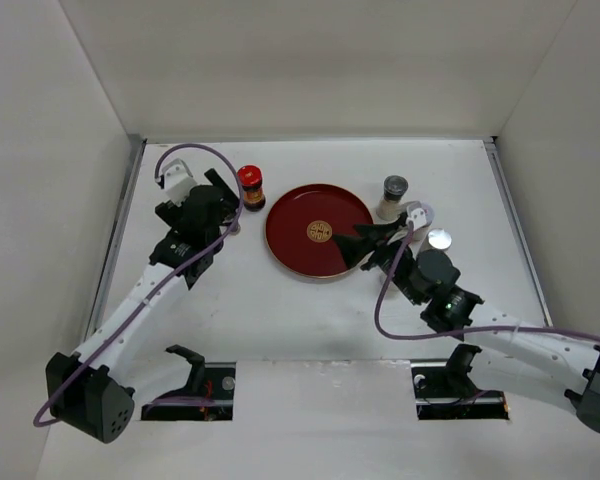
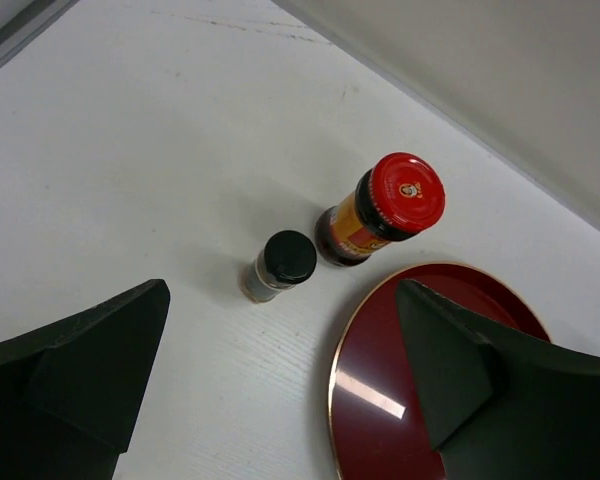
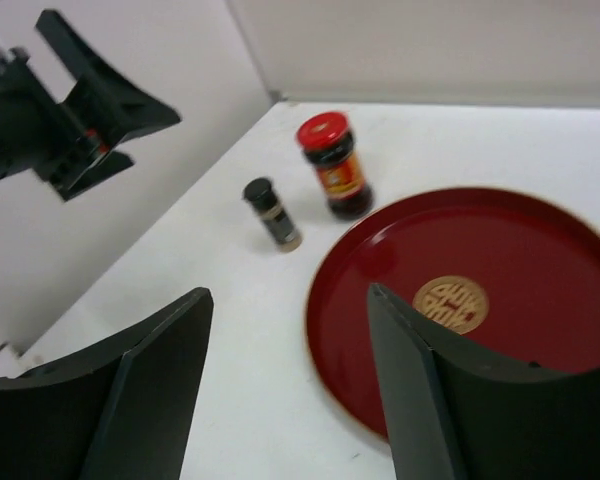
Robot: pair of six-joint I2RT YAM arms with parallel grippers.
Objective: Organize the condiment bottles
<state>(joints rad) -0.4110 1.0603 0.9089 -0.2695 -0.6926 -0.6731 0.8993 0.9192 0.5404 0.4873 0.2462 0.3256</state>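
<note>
The red-capped bottle (image 1: 252, 188) stands on the other side of the dish from my right gripper, so my left gripper should pick up the bottle and put it in the dish (image 1: 294, 210).
A dark bottle with a red cap (image 1: 250, 186) stands left of the round red dish (image 1: 300, 250). My left gripper (image 1: 227, 208) is open and empty just left of that bottle. In the left wrist view, a small black-capped bottle (image 2: 279, 265) and the red-capped bottle (image 2: 384, 211) stand ahead of the open left gripper (image 2: 280, 372). My right gripper (image 1: 365, 244) is open and empty over the dish's right edge. A grey-capped shaker (image 1: 393, 196) and a silver-white-capped bottle (image 1: 439, 240) stand right of the dish. The right wrist view shows both left-side bottles (image 3: 334, 165) (image 3: 271, 213) beyond the open right gripper (image 3: 290, 345).
The dish (image 3: 540, 250) has a gold centre emblem and holds nothing. White walls enclose the table at the left, back and right. The left arm's gripper (image 3: 65, 120) shows at the upper left of the right wrist view.
</note>
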